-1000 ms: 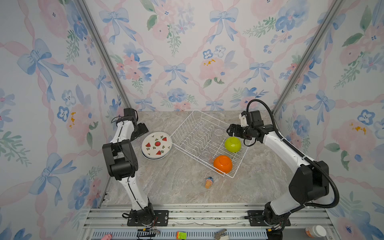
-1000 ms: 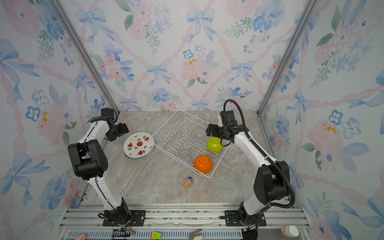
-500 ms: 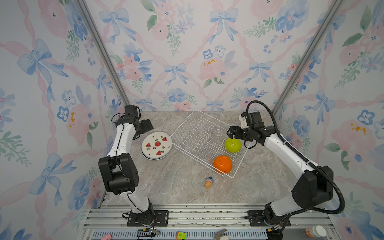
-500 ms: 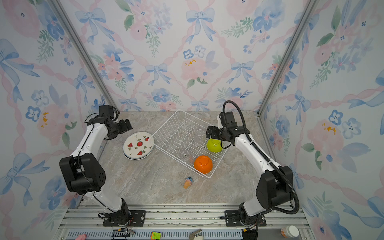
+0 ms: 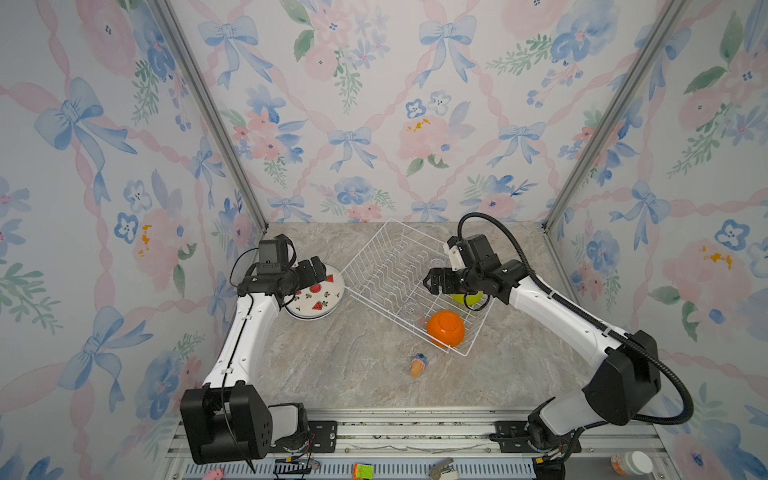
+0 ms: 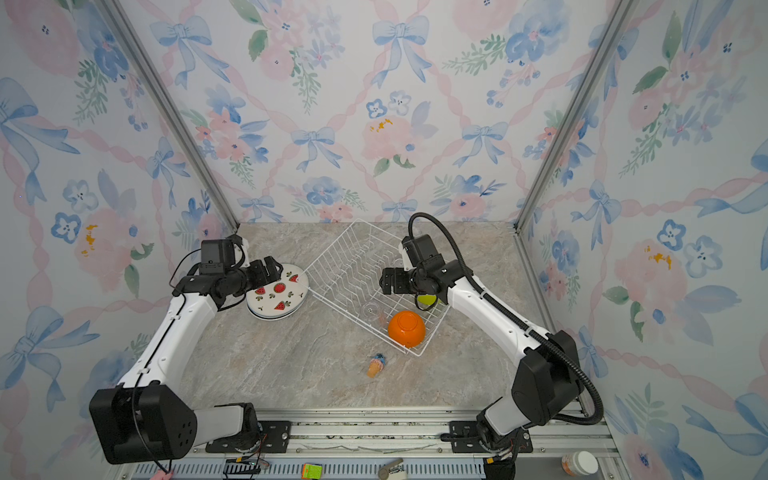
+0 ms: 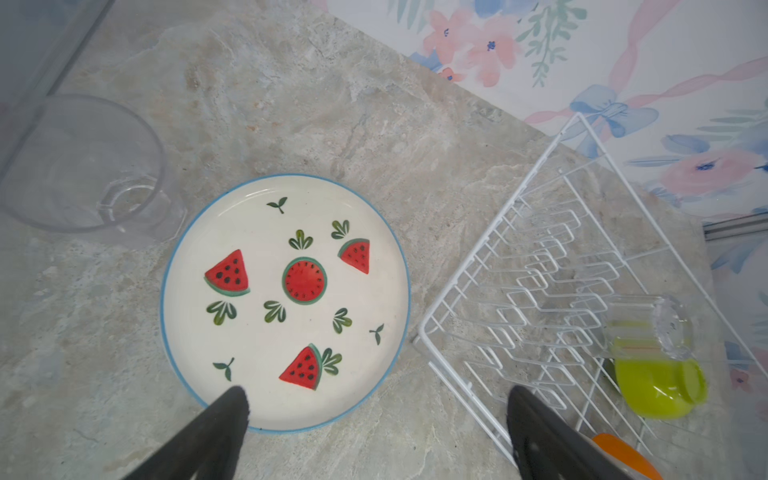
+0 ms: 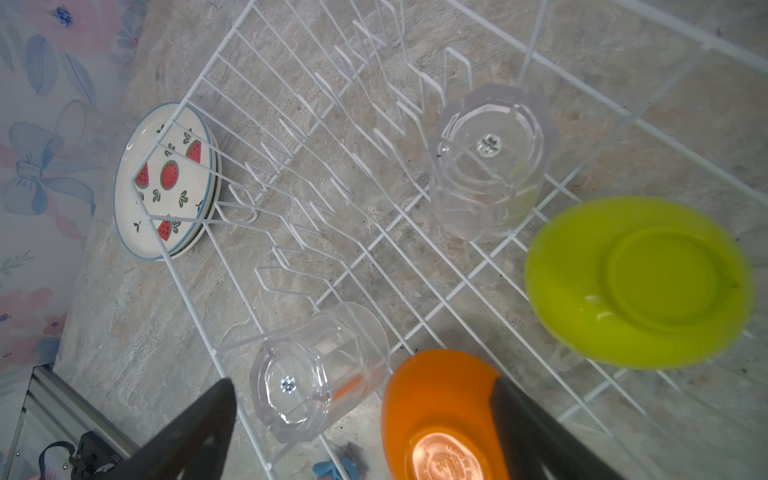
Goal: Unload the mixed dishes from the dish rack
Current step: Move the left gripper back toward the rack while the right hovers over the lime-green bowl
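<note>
The inverted glass [image 8: 490, 185] is standing by the lime-green bowl, a long way from my left gripper, so next my right gripper grabs the glass by its base [image 8: 489, 137] and passes it over.
The white wire dish rack [image 5: 384, 270] sits askew at mid-table in both top views. Inside it an orange bowl [image 5: 445, 328] and a lime-green bowl [image 8: 636, 282] lie upside down. Two clear glasses stand inverted. A stack of watermelon plates [image 5: 318, 297] rests on the table left of the rack, with a third glass [image 7: 83, 166] beside it. My left gripper [image 5: 318, 268] hovers open over the plates' edge. My right gripper [image 5: 430, 284] hangs open above the rack, over an inverted glass and the orange bowl.
A small orange-and-blue toy [image 5: 419, 365] lies on the marble table in front of the rack. Floral walls close in the left, back and right sides. Small items [image 5: 362, 471] sit on the metal rail at the front.
The left arm has swung its gripper rightward from the wall to above the plates. The right gripper has moved left and nearer, off the green bowl and over the rack's middle.
</note>
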`<state>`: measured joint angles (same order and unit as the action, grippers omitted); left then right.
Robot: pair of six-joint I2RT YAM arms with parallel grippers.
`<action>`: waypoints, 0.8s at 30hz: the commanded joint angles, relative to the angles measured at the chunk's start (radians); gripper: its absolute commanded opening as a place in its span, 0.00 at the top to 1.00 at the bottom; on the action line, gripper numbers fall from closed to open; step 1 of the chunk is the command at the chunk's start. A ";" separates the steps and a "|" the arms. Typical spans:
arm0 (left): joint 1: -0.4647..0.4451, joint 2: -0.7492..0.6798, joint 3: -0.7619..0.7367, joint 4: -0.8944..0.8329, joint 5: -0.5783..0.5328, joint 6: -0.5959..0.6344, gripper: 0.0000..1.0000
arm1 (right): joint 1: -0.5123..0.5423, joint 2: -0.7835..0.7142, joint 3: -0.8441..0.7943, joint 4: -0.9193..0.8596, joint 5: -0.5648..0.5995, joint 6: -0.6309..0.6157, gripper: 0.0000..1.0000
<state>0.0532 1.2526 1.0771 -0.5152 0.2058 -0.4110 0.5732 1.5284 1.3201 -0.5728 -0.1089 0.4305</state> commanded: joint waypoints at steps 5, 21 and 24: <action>-0.165 -0.115 -0.070 0.147 0.165 -0.022 0.02 | 0.019 0.044 -0.004 0.013 0.143 -0.007 0.03; -0.341 -0.156 -0.081 0.153 0.109 0.020 0.02 | -0.071 0.287 0.158 0.112 0.271 -0.016 0.03; -0.340 -0.163 -0.085 0.153 0.094 0.021 0.02 | -0.091 0.335 0.190 0.125 0.275 -0.010 0.08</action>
<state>-0.2852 1.1011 1.0077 -0.3702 0.3187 -0.4114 0.5018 1.8236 1.4681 -0.4667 0.1448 0.4133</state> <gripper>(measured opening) 0.979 0.932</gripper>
